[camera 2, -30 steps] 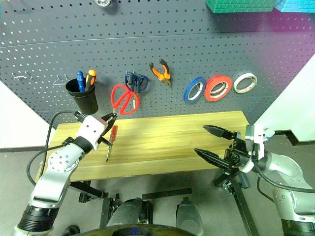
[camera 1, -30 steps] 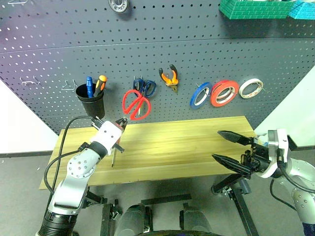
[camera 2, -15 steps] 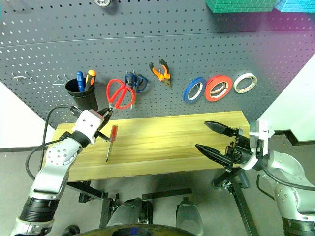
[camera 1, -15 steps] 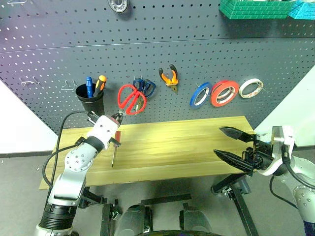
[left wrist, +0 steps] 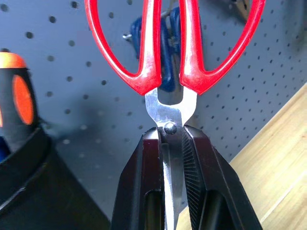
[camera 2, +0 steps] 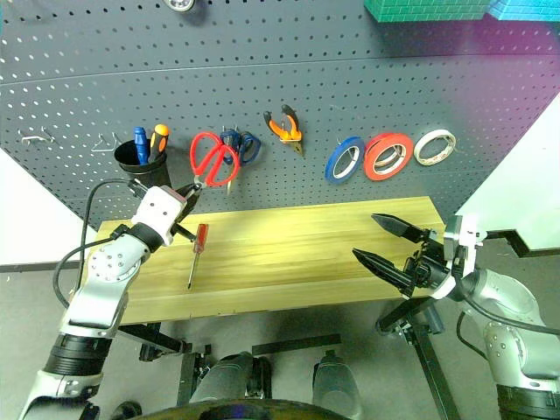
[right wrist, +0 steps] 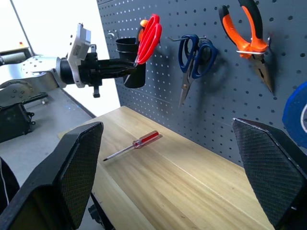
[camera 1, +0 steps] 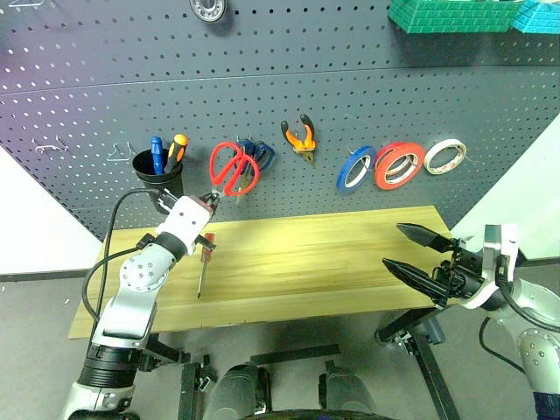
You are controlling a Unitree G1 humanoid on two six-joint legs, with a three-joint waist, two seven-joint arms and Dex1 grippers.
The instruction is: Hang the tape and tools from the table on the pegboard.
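Observation:
I should keep moving my left gripper on, as the red-handled scissors' open handles [camera 1: 234, 168] face the blue scissors' hook [camera 1: 245, 140], toward that hook and let go once the handles hang on it.
My left gripper [camera 1: 210, 200] is shut on the blades of the red-handled scissors [camera 1: 234, 168], handles up, held out in front of the pegboard [camera 1: 350, 96], just left of the blue scissors [camera 1: 260, 155]. In the left wrist view the black fingers [left wrist: 196, 163] clamp the blades below the pivot. The red-handled screwdriver [camera 1: 203, 262] lies on the table [camera 1: 332, 254] near its left end. The orange-and-black pliers [camera 1: 300, 137] and the red tape [camera 1: 398, 164] hang on the board. My right gripper [camera 1: 392, 245] stands open over the table's right front edge, holding nothing.
A black cup [camera 1: 161, 175] with a blue and an orange screwdriver hangs left of the scissors. A blue roll [camera 1: 356, 169] and a pale roll [camera 1: 444, 157] flank the red tape. Green bins [camera 1: 455, 16] sit high on the right. Bare hooks [camera 1: 52, 145] stick out far left.
My left gripper has lifted the red scissors up and a little left, closer to the pegboard beside the blue scissors. The right gripper has stayed about where it was.

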